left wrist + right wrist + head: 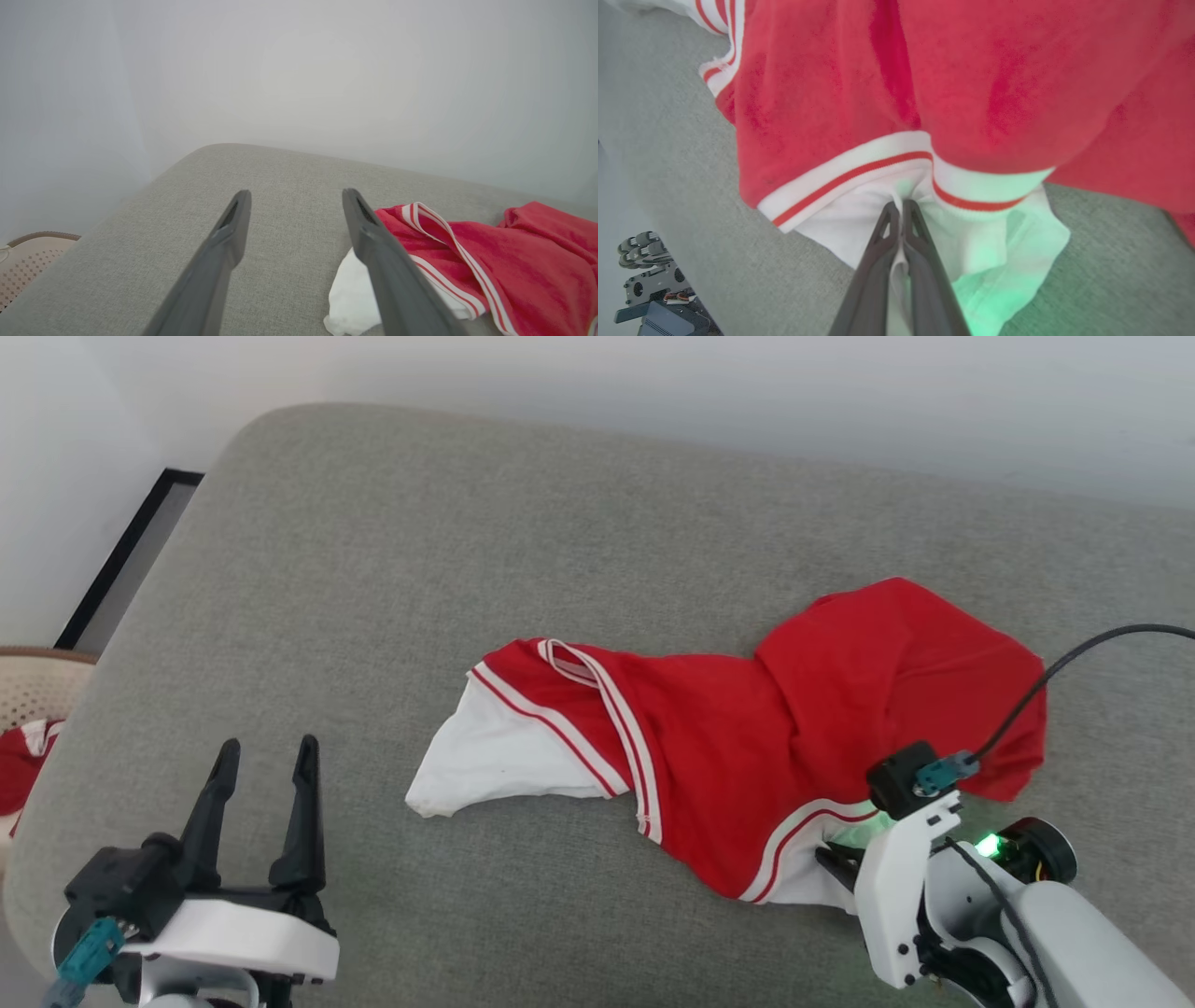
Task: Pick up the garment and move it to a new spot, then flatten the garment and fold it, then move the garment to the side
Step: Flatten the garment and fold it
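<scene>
The red body (734, 722) is piled up in overlapping folds (891, 678), so it will stay bunched up below the shoulders when I pull the white sleeves apart.
The garment (747, 747), a red T-shirt with white sleeves and striped trim, lies crumpled across the middle and right of the grey cushion (448, 523). My right gripper (837, 861) is at its near right edge. In the right wrist view that gripper (901, 205) is shut on the white sleeve (999, 233) just below the striped band, with cloth pinched between the fingers. My left gripper (268, 747) stands open at the lower left, apart from the cloth. In the left wrist view its fingers (373, 233) hover above bare cushion, and the garment (514, 266) lies to their right.
A pale perforated basket (37, 686) sits off the cushion's left edge with a second red-and-white garment (19, 765) in it. Dark skirting edges the bare floor at the far left. A black cable (1074, 658) arcs over the right arm.
</scene>
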Robot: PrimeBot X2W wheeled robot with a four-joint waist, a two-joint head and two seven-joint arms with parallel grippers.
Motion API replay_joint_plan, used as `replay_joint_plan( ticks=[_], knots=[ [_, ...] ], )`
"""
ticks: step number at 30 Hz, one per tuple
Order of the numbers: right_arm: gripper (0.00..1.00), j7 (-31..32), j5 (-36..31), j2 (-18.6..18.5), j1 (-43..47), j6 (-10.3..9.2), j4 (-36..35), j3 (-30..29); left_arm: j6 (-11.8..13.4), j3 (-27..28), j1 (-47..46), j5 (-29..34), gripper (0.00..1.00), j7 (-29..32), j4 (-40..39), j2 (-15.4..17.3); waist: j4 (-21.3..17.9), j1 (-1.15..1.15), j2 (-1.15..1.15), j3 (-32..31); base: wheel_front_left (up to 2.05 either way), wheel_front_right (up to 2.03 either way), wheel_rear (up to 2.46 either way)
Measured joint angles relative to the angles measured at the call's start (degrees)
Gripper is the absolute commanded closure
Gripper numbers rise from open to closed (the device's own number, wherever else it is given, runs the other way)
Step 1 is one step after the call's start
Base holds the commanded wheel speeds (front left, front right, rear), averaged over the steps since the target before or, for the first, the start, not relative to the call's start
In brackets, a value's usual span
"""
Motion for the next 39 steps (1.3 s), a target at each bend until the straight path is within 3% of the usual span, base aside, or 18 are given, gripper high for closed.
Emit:
replay_joint_plan(
  ticks=[7, 11, 19, 29, 39],
  knots=[
    [1.00, 2.93, 5.73, -0.54, 1.79, 0.00, -9.54, -6.14, -2.77, 3.48, 2.19, 2.26, 0.00, 0.00, 0.25, -2.14, -1.70, 0.00, 0.00, -1.50, 0.00, 0.00, 0.00],
    [1.00, 3.88, 7.43, 1.14, 2.04, 0.00, -12.59, -10.57, -4.07, 4.37, 2.32, 3.52, 0.00, 0.00, 0.58, -3.18, -2.20, 0.00, 0.00, -2.19, 0.00, 0.00, 0.00],
    [1.00, 2.01, 5.45, 5.71, -2.60, 0.00, -11.24, -19.08, -6.75, 4.99, 2.29, 5.53, 0.00, 0.00, 1.43, -5.08, -0.96, 0.00, 0.00, -2.58, 0.00, 0.00, 0.00],
    [1.00, -4.95, -2.25, 10.44, -16.24, 0.00, 4.94, -28.63, -9.14, 4.97, 0.58, 7.05, 0.00, 0.00, 2.81, -7.76, 2.55, 0.00, 0.00, -0.86, 0.00, 0.00, 0.00],
    [0.97, -13.47, -15.34, 10.65, -28.87, 0.00, 27.30, -37.71, -10.82, 4.88, -1.91, 8.60, 0.00, 0.00, 4.49, -10.28, 6.03, 0.00, 0.00, 1.93, 0.00, 0.00, 0.00]
  ],
)
